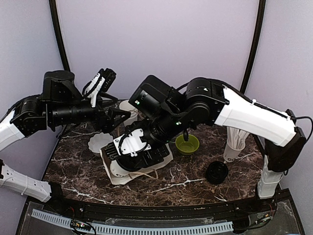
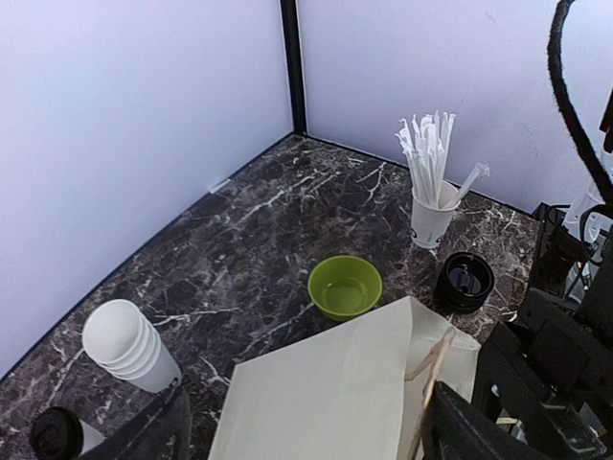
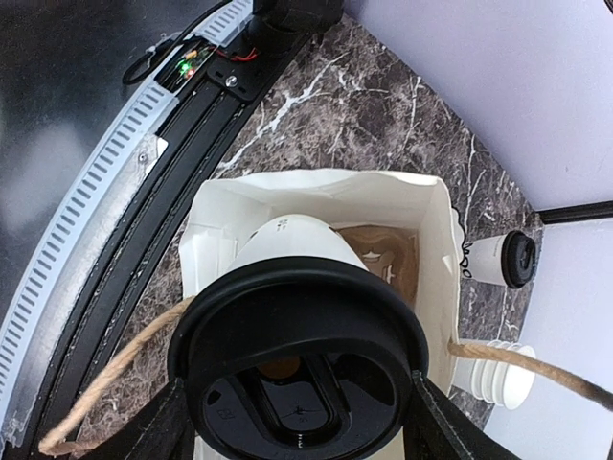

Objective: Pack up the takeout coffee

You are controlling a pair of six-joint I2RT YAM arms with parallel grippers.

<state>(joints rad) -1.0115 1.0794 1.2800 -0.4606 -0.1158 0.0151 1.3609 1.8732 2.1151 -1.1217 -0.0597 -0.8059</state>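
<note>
The robot's right gripper should pull the coffee cup back before it lowers the cup into the insert, because the coffee cup's base [image 3: 299, 235] slants at the bag's rim, off the insert [image 3: 389, 261].
My right gripper [image 3: 299, 402] is shut on a takeout coffee cup [image 3: 292, 254], white with a black lid [image 3: 297, 364]. The cup hangs over the open mouth of a white paper bag [image 3: 431, 206] with twine handles; a brown cardboard insert [image 3: 388, 259] shows inside. From above, this gripper [image 1: 129, 147] sits over the bag [image 1: 146, 171] at table centre. A second lidded coffee cup [image 3: 503, 259] stands on the table beyond the bag, also seen at the left wrist view's lower left corner [image 2: 56, 433]. My left gripper [image 2: 306, 446] is open, its fingers wide apart high above the table [image 2: 326, 393].
A lime-green bowl [image 2: 345, 286] sits beside the bag. To its right stand a white cup full of long white sticks [image 2: 433, 206] and a stack of loose black lids [image 2: 465, 280]. A stack of empty white cups [image 2: 127, 345] stands to the left. Walls close off the table.
</note>
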